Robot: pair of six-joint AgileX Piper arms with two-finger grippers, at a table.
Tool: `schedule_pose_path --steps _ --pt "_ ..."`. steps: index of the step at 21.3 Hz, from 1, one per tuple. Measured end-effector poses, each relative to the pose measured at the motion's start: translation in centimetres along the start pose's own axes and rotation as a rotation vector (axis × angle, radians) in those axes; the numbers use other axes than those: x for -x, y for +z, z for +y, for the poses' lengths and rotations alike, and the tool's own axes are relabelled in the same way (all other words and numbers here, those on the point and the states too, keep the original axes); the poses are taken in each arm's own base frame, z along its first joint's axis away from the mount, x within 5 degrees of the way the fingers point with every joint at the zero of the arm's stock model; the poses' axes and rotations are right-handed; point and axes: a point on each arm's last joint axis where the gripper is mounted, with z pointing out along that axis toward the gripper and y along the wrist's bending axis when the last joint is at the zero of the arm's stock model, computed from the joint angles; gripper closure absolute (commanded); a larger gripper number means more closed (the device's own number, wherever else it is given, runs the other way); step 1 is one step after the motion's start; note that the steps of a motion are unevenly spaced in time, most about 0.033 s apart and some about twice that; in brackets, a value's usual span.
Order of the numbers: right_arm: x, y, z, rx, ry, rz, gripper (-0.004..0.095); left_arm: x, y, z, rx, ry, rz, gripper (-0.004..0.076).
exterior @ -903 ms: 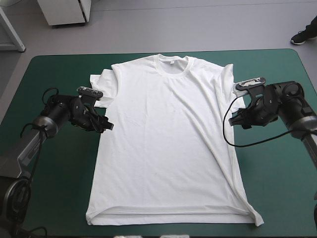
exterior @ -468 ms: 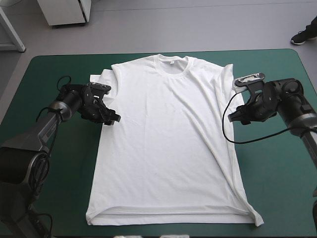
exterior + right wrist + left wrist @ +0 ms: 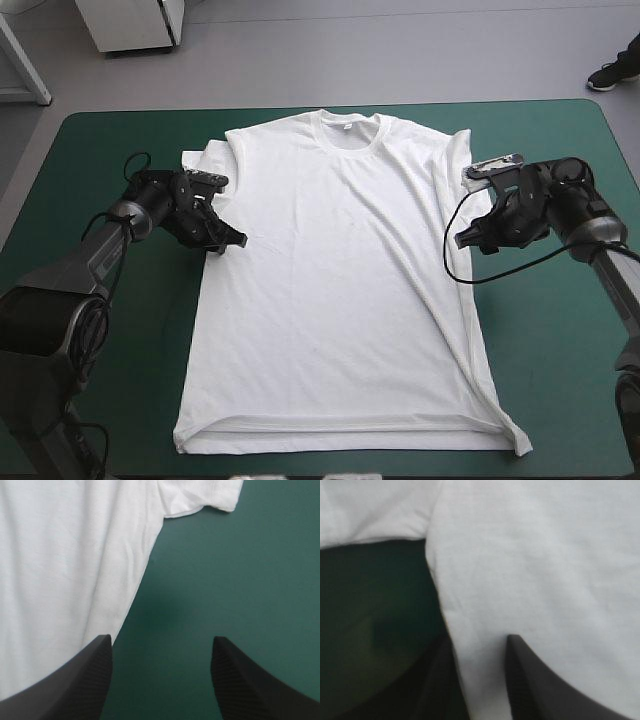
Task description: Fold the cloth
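Observation:
A long, loose crease already runs down the T-shirt. The T-shirt's side will gather into a wrinkled fold when I bring it toward the T-shirt's still middle.
The white T-shirt lies spread flat on the teal-green cover, collar toward the far edge. A long crease runs down its right side. My left gripper is low at the shirt's left edge, just below the left sleeve. In the left wrist view its fingers stand a small gap apart, straddling the shirt's edge, one over the cover and one over the cloth. My right gripper is at the shirt's right edge below the right sleeve. It stands wide open over bare cover, the shirt's edge beside one finger.
Bare teal-green cover lies on both sides of the shirt. The shirt's hem lies close to the table's near edge. A white cabinet stands on the floor beyond the far edge.
Both grippers have moved inward to the shirt's side edges, the left one first forward toward the sleeve. The shirt has not moved.

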Motion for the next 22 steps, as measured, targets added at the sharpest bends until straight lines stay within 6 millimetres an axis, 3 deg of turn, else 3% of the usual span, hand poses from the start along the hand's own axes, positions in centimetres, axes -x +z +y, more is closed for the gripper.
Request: schedule_pose_path --steps 2,6,10,14,18,20,22 --pt "0.1 0.5 0.0 0.005 0.001 0.013 0.0358 0.0 0.1 0.0 -0.004 -0.002 0.001 0.0731" --pt "0.3 1.6 0.0 0.012 0.003 0.036 0.0358 0.0 0.0 -0.2 -0.018 -0.004 0.002 0.0733" --pt "1.9 3.0 0.2 0.056 0.033 0.031 0.0358 0.1 0.0 -0.3 -0.036 0.005 0.002 0.0733" --pt "3.4 5.9 0.2 0.079 0.044 0.066 0.0358 0.1 0.0 -0.3 -0.044 0.025 0.002 0.0733" --pt "3.5 9.3 0.4 0.103 0.055 0.134 0.0358 0.1 0.0 -0.3 -0.050 0.028 0.002 0.0733" --pt "3.4 10.2 0.6 0.116 0.064 0.154 0.0404 0.1 0.0 -0.3 -0.051 0.027 0.002 0.0733" --pt "3.5 10.5 0.7 0.128 0.074 0.154 0.0542 0.1 0.1 -0.3 -0.052 0.026 0.002 0.0733"
